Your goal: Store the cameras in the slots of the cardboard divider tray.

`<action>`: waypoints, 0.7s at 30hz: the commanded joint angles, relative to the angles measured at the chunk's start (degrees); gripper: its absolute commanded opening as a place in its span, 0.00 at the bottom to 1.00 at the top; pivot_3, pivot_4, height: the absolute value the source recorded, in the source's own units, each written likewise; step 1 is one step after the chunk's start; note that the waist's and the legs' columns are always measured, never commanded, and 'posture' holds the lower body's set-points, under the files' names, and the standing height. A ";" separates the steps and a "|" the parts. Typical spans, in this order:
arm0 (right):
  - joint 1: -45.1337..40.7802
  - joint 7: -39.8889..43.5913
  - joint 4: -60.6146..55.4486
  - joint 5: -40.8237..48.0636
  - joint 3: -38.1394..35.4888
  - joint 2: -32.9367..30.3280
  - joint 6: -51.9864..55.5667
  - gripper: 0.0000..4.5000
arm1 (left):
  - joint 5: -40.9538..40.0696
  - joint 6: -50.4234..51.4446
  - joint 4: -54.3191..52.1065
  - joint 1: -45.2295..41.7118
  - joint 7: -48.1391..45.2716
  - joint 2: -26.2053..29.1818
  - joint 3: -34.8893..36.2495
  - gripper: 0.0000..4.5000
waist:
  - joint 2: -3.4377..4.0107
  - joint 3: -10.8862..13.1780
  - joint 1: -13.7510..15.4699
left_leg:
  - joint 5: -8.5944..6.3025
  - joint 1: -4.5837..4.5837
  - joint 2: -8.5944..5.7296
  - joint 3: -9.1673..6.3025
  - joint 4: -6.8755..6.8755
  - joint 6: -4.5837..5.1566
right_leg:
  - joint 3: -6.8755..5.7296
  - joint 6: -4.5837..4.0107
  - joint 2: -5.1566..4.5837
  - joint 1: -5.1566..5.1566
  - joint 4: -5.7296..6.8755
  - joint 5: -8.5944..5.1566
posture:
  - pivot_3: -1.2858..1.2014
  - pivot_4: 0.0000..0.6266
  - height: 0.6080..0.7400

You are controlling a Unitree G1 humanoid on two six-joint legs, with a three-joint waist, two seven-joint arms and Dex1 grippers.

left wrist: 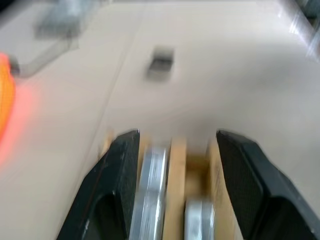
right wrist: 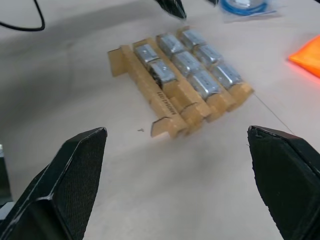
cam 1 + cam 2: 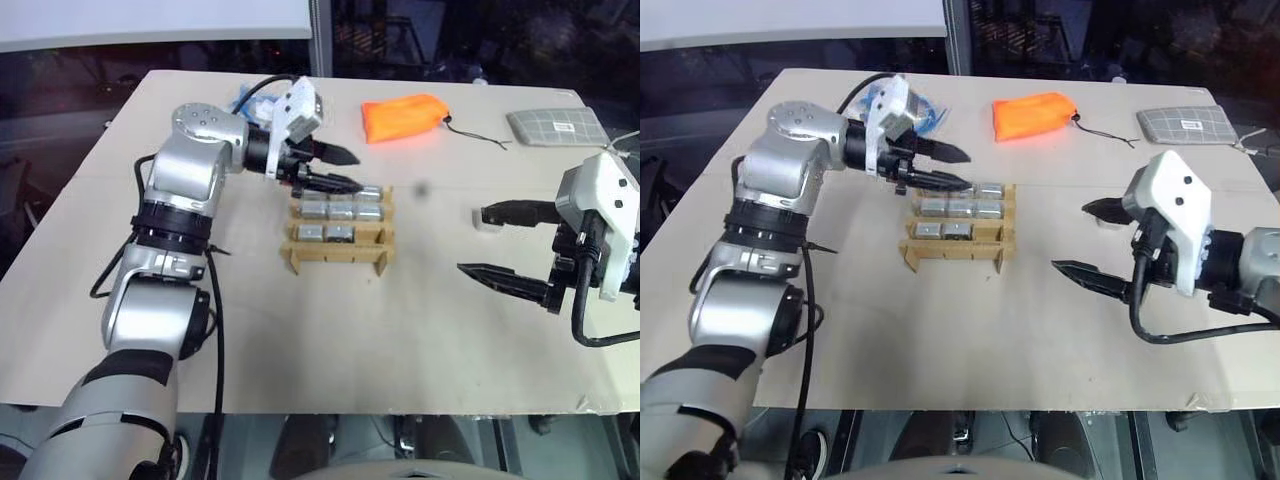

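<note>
The loose camera (image 3: pixel 488 226) is far away from my left gripper, so next my right gripper picks it up and hands it to my left gripper for the empty front slot (image 3: pixel 371 236).
The cardboard divider tray (image 3: pixel 338 257) stands mid-table with several silver-grey cameras (image 3: pixel 342 211) in its slots; one front slot looks empty. My left gripper (image 3: pixel 355 170) hovers just above the tray's back left corner, open, with nothing between its fingers (image 1: pixel 117 170). Another camera (image 3: pixel 487 224) lies on the table to the right, partly behind the upper finger of my right gripper (image 3: pixel 485 243). That gripper is open wide and empty, well above the table to the right of the tray (image 2: pixel 172 117).
An orange fabric bag (image 3: pixel 405 117) with a dark cord lies behind the tray. A grey checked pouch (image 3: pixel 555 125) sits at the back right corner. A blue cable coil (image 3: pixel 250 100) lies behind my left arm.
</note>
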 commanded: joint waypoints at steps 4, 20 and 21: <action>-0.21 -8.29 3.55 -3.98 -3.23 0.46 1.06 1.00 | -6.42 -2.23 -6.30 0.05 9.33 -9.60 4.72 0.56 | -0.02 0.01 -0.04 | 0.00 -0.02 -0.03 0.00 0.03 0.00 | 0.00 0.04 -0.06 0.02 -0.01 0.02 | 0.52 0.24 1.00; -7.50 -29.92 34.04 -38.51 18.36 36.40 -15.39 1.00 | -11.14 -0.49 -13.56 6.04 -3.94 10.79 6.42 0.56 | 0.17 0.09 -1.71 | 0.15 0.07 -0.05 0.20 -0.08 -0.26 | 0.27 0.03 0.14 -0.11 0.03 0.03 | 0.52 0.24 1.00; -8.21 -29.27 35.93 -40.37 19.12 37.38 -17.02 1.00 | -10.84 0.18 -14.20 6.49 -4.22 12.59 6.24 0.56 | 0.18 0.10 -1.68 | 0.15 0.05 -0.04 0.19 -0.09 -0.26 | 0.27 0.03 0.15 -0.13 0.04 0.03 | 0.52 0.24 1.00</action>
